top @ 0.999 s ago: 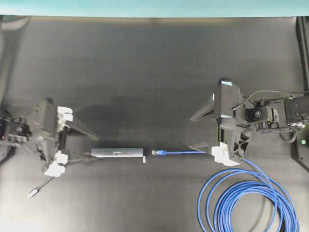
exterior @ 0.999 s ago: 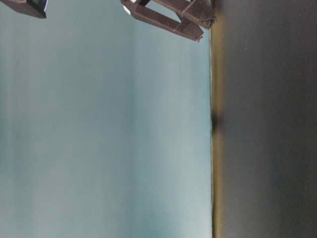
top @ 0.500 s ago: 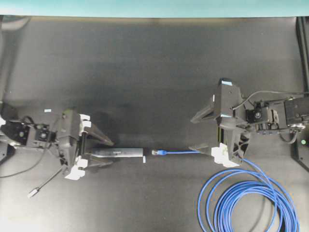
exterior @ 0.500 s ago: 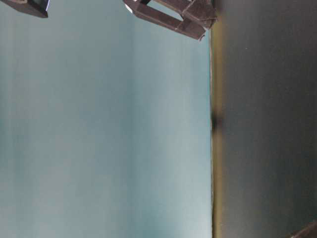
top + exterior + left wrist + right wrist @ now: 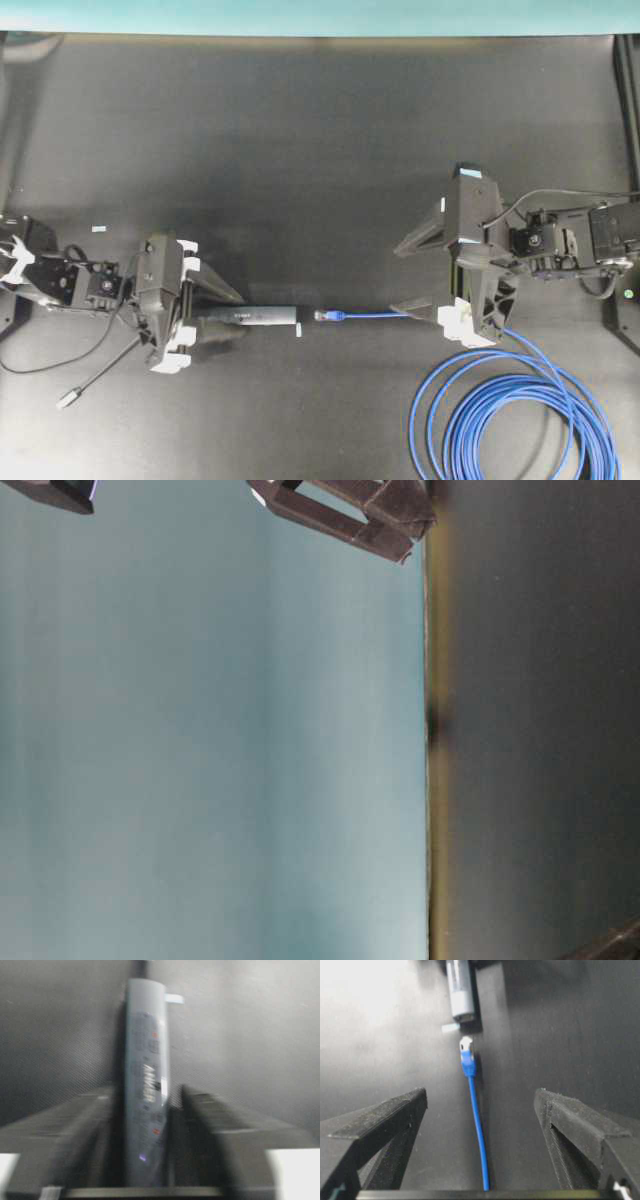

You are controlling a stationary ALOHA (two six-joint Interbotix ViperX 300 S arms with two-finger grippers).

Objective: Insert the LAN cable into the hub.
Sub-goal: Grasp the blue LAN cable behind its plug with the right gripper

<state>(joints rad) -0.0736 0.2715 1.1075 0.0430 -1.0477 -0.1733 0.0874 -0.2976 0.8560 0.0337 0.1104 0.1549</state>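
Note:
The plug's clear tip (image 5: 319, 315) sticks out past its blue boot, so the plug will slip into the hub as far as the boot when the robot pushes.
The grey bar-shaped hub (image 5: 250, 316) (image 5: 145, 1085) (image 5: 459, 990) lies flat on the black mat, its open end facing right. My left gripper (image 5: 240, 315) (image 5: 147, 1091) straddles the hub's left half; its fingers are blurred and close on both sides, with a thin strip of mat showing beside the right one. The blue LAN cable (image 5: 375, 315) (image 5: 477, 1125) runs straight from its plug (image 5: 322, 315) (image 5: 466, 1050), which lies just short of the hub's end. My right gripper (image 5: 395, 278) (image 5: 481, 1093) stands wide open over the cable, touching nothing.
The cable's loops (image 5: 510, 420) lie at the front right. A small white tape mark (image 5: 299, 329) (image 5: 450, 1027) sits by the hub's right end. The hub's thin grey tail ends in a silver plug (image 5: 68, 399) at the front left. The table-level view shows only mat, wall and dark arm parts.
My left gripper has slid right along the hub and its jaws have narrowed from wide open to close around it. The right gripper, hub and cable have stayed in place.

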